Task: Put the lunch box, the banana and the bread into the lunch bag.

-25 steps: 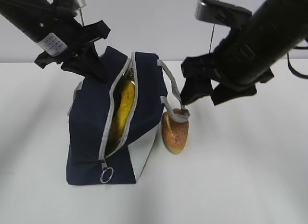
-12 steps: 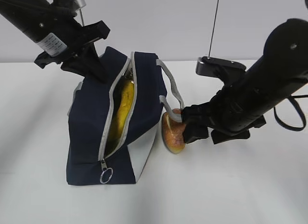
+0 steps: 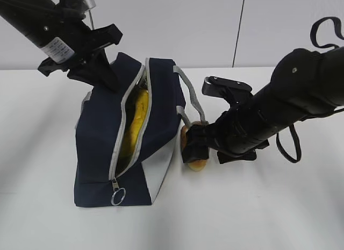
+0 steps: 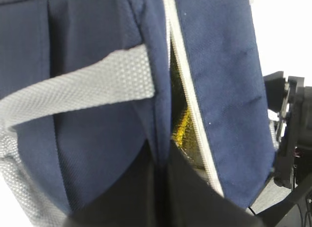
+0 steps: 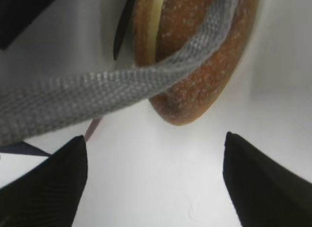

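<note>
My right gripper's open fingers are lined up with the bread's narrow width (image 5: pixel 187 99). I keep moving toward the bread (image 3: pixel 196 165) until there is one finger on each side of it, and then close them.
The navy lunch bag (image 3: pixel 99 131) stands on the table with its zipper open. The banana (image 3: pixel 137 118) lies inside it and also shows in the left wrist view (image 4: pixel 183 128). My left gripper (image 3: pixel 109 79) is shut on the bag's fabric edge (image 4: pixel 157 114) beside the zipper. The bread (image 3: pixel 198 164) stands on the table against the bag's right side. The bag's grey handle (image 5: pixel 97 95) lies across the bread (image 5: pixel 207 75). My right gripper (image 3: pixel 194 148) is open and low at the bread, which is still just ahead of the fingers (image 5: pixel 156 158). The lunch box is out of view.
The bag's metal ring pull (image 3: pixel 119 196) hangs at the front end of the zipper. A second grey handle (image 4: pixel 73 92) crosses the bag's left side. White table (image 3: pixel 258 207) lies to the right of and in front of the bag.
My right arm has come down and to the left, from above the bread to low beside it. The left gripper and the bag have not moved.
</note>
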`<state>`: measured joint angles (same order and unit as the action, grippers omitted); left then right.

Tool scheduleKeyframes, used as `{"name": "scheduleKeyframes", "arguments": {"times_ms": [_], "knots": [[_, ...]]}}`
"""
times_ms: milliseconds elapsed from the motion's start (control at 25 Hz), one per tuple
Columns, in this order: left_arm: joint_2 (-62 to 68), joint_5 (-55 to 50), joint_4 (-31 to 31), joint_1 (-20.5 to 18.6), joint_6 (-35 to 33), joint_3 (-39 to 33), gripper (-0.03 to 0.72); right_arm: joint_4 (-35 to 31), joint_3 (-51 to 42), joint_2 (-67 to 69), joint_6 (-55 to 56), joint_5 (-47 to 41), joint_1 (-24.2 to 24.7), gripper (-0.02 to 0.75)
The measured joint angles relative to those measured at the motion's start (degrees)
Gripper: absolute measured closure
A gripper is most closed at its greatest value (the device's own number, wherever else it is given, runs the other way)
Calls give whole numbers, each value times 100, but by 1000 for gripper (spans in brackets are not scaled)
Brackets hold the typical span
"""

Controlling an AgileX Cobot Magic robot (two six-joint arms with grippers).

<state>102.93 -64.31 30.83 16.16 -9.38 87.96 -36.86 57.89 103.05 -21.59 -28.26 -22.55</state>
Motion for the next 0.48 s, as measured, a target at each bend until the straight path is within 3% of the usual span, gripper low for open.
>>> {"name": "scheduleKeyframes", "arguments": {"times_ms": [480], "knots": [[0,0,-54,0,0,0,691,-257,584,775,-58,475,0,85]]}}
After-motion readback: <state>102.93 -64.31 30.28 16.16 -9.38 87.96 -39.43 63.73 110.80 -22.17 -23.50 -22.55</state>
